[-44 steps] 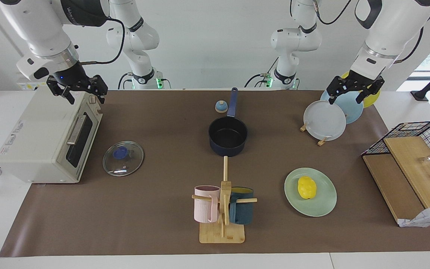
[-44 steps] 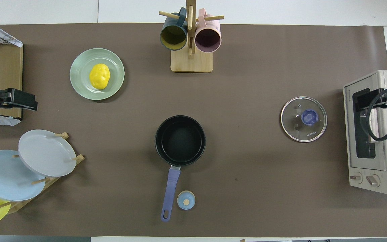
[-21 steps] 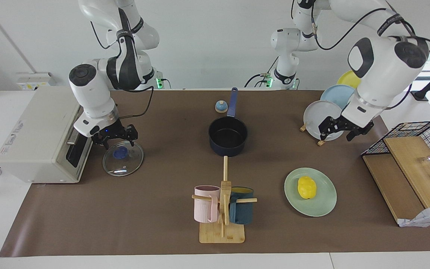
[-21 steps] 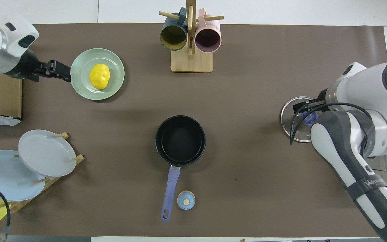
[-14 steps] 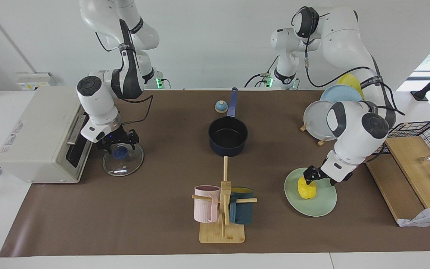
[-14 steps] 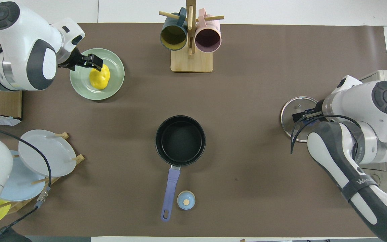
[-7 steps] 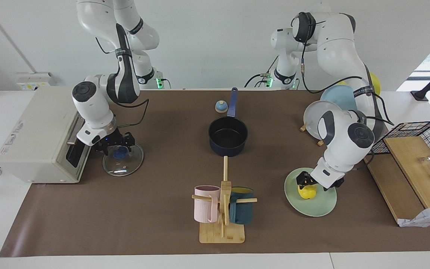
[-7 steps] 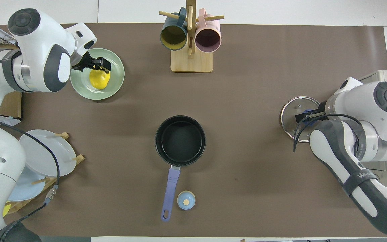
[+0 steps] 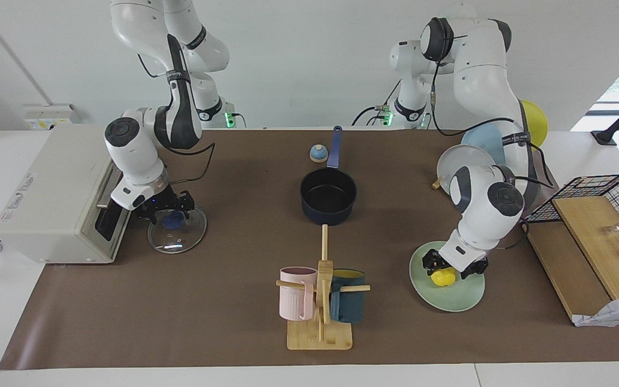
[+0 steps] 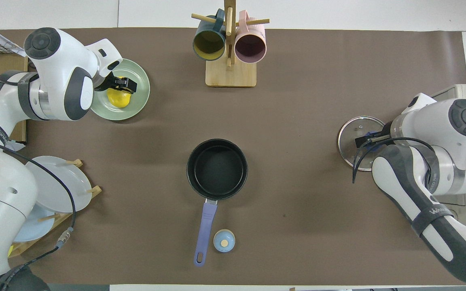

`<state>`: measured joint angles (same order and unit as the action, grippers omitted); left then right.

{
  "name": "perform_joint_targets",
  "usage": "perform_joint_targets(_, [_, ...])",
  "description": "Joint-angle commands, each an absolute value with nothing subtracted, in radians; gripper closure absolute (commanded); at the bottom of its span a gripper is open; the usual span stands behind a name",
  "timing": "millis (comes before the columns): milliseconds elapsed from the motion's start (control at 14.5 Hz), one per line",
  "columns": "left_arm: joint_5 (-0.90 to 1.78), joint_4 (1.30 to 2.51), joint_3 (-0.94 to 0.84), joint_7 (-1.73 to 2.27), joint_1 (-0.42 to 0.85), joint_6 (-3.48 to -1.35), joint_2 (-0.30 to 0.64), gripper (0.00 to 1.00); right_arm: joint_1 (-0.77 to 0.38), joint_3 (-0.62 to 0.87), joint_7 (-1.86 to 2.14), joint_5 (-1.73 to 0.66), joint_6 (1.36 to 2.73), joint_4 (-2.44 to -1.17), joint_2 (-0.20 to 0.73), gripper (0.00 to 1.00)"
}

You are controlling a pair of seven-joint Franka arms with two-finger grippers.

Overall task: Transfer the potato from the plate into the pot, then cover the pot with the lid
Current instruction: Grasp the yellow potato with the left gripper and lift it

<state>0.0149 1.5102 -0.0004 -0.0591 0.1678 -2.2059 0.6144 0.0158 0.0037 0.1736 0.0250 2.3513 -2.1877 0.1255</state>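
The lid will sit flush over the potato when I lower it, because the glass lid's round rim [image 10: 341, 140] looks about as wide as the pot's opening [image 10: 217, 169].
The yellow potato [image 9: 443, 277] [image 10: 118, 98] lies on the mint-green plate [image 9: 460, 298] [image 10: 136, 109] toward the left arm's end of the table. My left gripper [image 9: 447, 267] [image 10: 121, 87] is down on it, open, one finger on each side of the potato. The dark navy pot [image 9: 328, 196] [image 10: 217, 169] stands mid-table with nothing in it, its handle pointing toward the robots. The glass lid [image 9: 178, 239] [image 10: 348, 139] lies flat in front of the toaster oven. My right gripper [image 9: 167, 208] [image 10: 364, 140] is low over the lid, open around its blue knob.
A wooden mug rack [image 9: 320, 301] with a pink and a dark blue mug stands farther from the robots than the pot. The toaster oven [image 9: 57, 193] sits beside the lid. Upright plates [image 9: 465, 161], a wire basket [image 9: 599, 188] and a small blue-topped knob [image 9: 318, 154] are also here.
The left gripper has come down over the plate and now straddles the potato. The right gripper has come down to the lid's knob.
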Motion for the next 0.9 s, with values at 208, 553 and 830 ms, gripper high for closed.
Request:
perform_joint_targets(208, [0.000, 1.506, 0.008, -0.068, 0.175, -2.143, 0.584, 1.00, 0.009, 0.009, 0.196, 0.009, 2.405, -2.200, 0.163, 0.04])
perform_joint_targets(553, [0.051, 1.480, 0.005, 0.050, 0.189, -1.992, 0.445, 1.00, 0.021, 0.009, 0.239, 0.009, 2.355, -2.177, 0.163, 0.04])
perform_joint_targets(830, [0.057, 1.518, 0.003, 0.283, 0.316, -1.813, 0.273, 1.00, 0.017, 0.009, 0.238, 0.009, 2.326, -2.169, 0.161, 0.04])
